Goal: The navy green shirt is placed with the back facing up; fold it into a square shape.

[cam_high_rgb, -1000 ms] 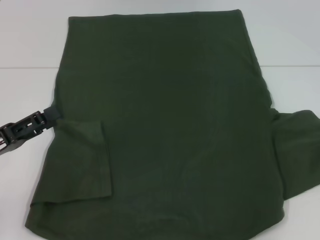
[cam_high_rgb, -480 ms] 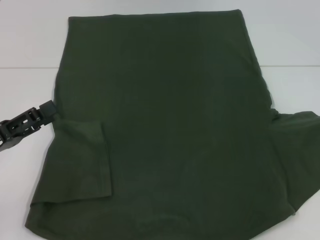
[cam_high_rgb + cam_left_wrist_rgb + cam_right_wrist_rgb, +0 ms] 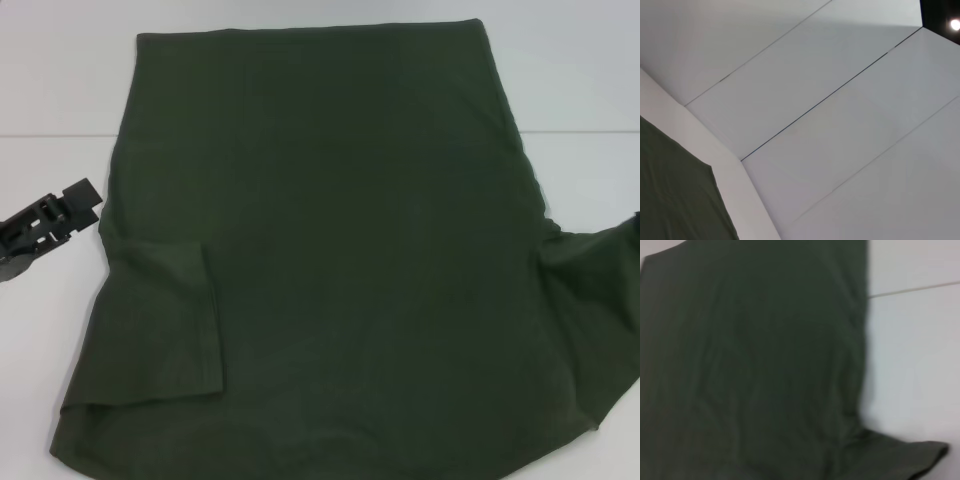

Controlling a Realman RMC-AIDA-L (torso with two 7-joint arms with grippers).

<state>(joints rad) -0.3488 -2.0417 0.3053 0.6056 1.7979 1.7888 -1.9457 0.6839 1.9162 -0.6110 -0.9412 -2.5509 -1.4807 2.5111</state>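
Observation:
The spread sleeve's end [image 3: 618,250] is raised next to the flat shirt body. My right gripper should go on moving inward before it lets go of the sleeve over the body [image 3: 470,240].
The navy green shirt [image 3: 340,250] lies flat, plain side up, and fills most of the head view. Its left sleeve [image 3: 165,320] is folded inward onto the body. The right sleeve [image 3: 600,310] reaches to the picture's right edge. My left gripper [image 3: 85,200] hovers just off the shirt's left edge, apart from the cloth and holding nothing. The left wrist view catches only a corner of the shirt [image 3: 675,190]. The shirt's body [image 3: 755,365] and right sleeve [image 3: 900,460] show below the right wrist camera. My right gripper is just in view at the head view's right edge.
The shirt rests on a white table [image 3: 50,90] with a thin seam line [image 3: 50,135] running across it. Bare white surface lies left of the shirt and at the far right [image 3: 580,80]. White panels [image 3: 840,125] fill the left wrist view.
My left gripper has pulled away from the shirt's left edge, moving left and up. The right sleeve's end has been lifted and is coming inward toward the body.

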